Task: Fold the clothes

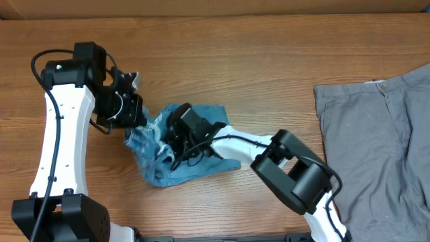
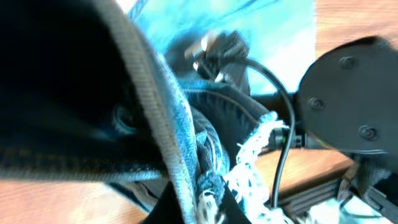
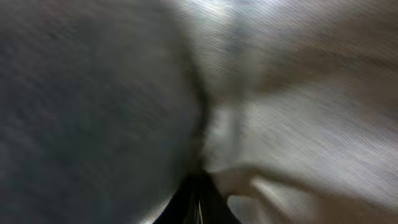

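My left gripper is holding the jeans' frayed hem [image 2: 250,157] up, and the jeans' far edge [image 1: 228,163] is lying flat. The gripper should keep going across and let go of the hem over that edge.
The light-blue jeans [image 1: 195,165] lie crumpled in a heap on the wooden table, left of centre. My left gripper [image 1: 134,114] is at the heap's upper left edge, shut on a jeans seam and frayed hem, which fill the left wrist view [image 2: 180,118] between the jaws [image 2: 205,208]. My right gripper [image 1: 173,141] reaches in from the lower right and sits in the middle of the heap. It is shut on nothing, against the jeans [image 3: 280,93], which fill the blurred right wrist view around the jaws [image 3: 199,186]. The grey trousers [image 1: 376,134] lie flat at the right.
The right arm [image 1: 295,168] stretches low across the table front between the two garments. Its wrist and black cable also show in the left wrist view [image 2: 348,93]. The table's back edge [image 1: 215,15] runs along the top.
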Action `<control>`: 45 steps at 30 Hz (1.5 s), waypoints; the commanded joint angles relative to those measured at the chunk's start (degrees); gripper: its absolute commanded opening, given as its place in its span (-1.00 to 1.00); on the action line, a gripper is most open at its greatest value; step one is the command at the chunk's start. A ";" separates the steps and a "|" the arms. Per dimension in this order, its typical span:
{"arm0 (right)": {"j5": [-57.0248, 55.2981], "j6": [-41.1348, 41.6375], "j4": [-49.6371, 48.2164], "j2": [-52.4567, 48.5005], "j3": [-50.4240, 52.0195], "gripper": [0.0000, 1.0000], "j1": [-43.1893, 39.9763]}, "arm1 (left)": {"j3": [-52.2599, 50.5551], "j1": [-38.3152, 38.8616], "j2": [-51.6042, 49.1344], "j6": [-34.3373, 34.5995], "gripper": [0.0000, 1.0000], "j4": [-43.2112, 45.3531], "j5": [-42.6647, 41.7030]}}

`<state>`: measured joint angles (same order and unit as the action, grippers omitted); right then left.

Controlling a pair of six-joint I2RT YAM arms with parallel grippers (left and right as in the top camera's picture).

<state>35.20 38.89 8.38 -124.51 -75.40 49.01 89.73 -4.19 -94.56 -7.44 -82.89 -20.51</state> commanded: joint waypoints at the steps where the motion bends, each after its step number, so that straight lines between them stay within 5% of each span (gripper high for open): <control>1: 0.96 -2.54 5.46 6.88 -0.44 -0.92 -4.74 | 2.23 1.95 0.07 1.49 -0.92 2.99 -6.64; 10: -7.17 -2.62 24.61 21.79 -0.44 -0.92 -19.45 | 1.44 13.00 0.04 5.38 -0.92 10.43 -8.87; 21: -28.20 1.66 43.25 20.81 1.29 -0.80 -33.44 | 1.42 26.27 -3.58 14.40 -0.92 18.69 -1.75; 28: -28.55 -1.14 45.05 18.64 4.26 -0.88 -40.19 | 2.03 25.75 -3.78 14.34 -0.92 18.27 -1.57; 45: -24.39 -4.92 37.46 13.46 14.73 -0.92 -40.09 | 5.35 28.52 -3.96 16.26 -0.92 20.92 -6.49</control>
<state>10.72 34.87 47.09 -107.94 -64.23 8.60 92.66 22.31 -98.21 7.51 -63.13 -23.86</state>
